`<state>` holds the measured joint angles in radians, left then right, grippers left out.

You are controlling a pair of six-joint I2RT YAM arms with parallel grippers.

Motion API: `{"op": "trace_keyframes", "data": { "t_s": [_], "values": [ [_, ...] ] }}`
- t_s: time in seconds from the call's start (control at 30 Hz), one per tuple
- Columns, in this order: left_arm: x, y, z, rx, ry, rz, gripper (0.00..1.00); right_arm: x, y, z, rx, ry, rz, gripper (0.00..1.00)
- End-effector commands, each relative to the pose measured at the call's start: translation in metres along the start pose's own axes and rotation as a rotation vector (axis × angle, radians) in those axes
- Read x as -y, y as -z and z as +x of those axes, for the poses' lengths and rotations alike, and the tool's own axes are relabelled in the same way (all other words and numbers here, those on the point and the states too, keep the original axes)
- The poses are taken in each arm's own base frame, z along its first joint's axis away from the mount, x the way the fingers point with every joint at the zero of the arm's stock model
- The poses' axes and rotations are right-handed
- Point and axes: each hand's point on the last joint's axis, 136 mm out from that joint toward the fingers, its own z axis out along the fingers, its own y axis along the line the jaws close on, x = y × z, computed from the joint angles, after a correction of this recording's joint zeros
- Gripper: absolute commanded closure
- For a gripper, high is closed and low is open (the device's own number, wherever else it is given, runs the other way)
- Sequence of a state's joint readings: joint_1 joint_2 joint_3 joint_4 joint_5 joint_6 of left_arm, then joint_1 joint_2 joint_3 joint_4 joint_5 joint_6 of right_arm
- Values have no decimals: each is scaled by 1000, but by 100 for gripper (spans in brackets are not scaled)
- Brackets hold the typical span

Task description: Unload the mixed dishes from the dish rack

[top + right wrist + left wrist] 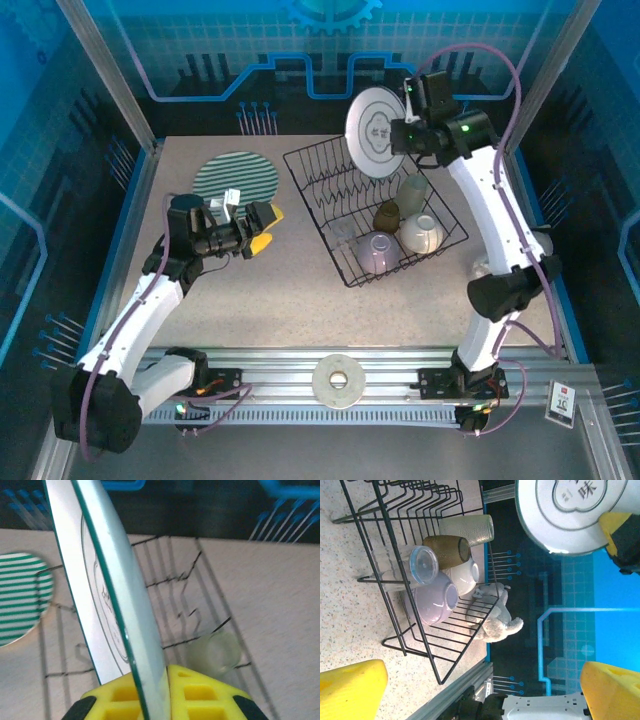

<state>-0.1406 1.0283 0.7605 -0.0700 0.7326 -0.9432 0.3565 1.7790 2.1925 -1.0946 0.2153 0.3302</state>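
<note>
The white plate's printed front still faces my open left gripper, so my right gripper should next turn the plate's free edge [351, 133] toward my left gripper before its fingers close on it.
My right gripper [408, 128] is shut on the edge of a white plate [376, 132] with a dark rim, held upright above the far end of the black dish rack [322, 215]. In the right wrist view the plate [95, 575] stands edge-on between the yellow fingers [210, 695]. A pale tumbler [413, 190], a brown cup [388, 215], a cream bowl [421, 233], a lavender bowl [378, 252] and a clear cup [343, 233] lie in the rack. The green-and-white striped plate [235, 176] lies flat on the table. My left gripper [262, 228] is open and empty, left of the rack.
A white ring-shaped disc [338, 380] sits on the front rail between the arm bases. A soft white plush toy [495, 619] lies by the rack's right side, near the table edge. Blue walls enclose the table.
</note>
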Motion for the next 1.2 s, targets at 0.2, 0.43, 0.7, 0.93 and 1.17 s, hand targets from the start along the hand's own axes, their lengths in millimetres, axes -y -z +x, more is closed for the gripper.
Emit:
{"op": "trace_keyframes", "data": {
  "t_s": [0.2, 0.43, 0.7, 0.93, 1.17],
  "values": [
    [39, 0, -3, -57, -153, 85, 1, -81, 31, 52, -236, -209, -581, 100],
    [42, -10, -6, -103, -180, 89, 2, -99, 43, 72, -308, -232, -702, 100],
    [47, -23, -9, -128, -169, 98, 10, -106, 53, 81, -327, -258, -781, 100],
    [44, -37, -9, -151, -142, 87, 34, -110, 61, 84, -327, -262, -819, 100],
    [45, -46, -9, -162, -129, 80, 59, -112, 63, 87, -325, -260, -826, 100]
  ]
}}
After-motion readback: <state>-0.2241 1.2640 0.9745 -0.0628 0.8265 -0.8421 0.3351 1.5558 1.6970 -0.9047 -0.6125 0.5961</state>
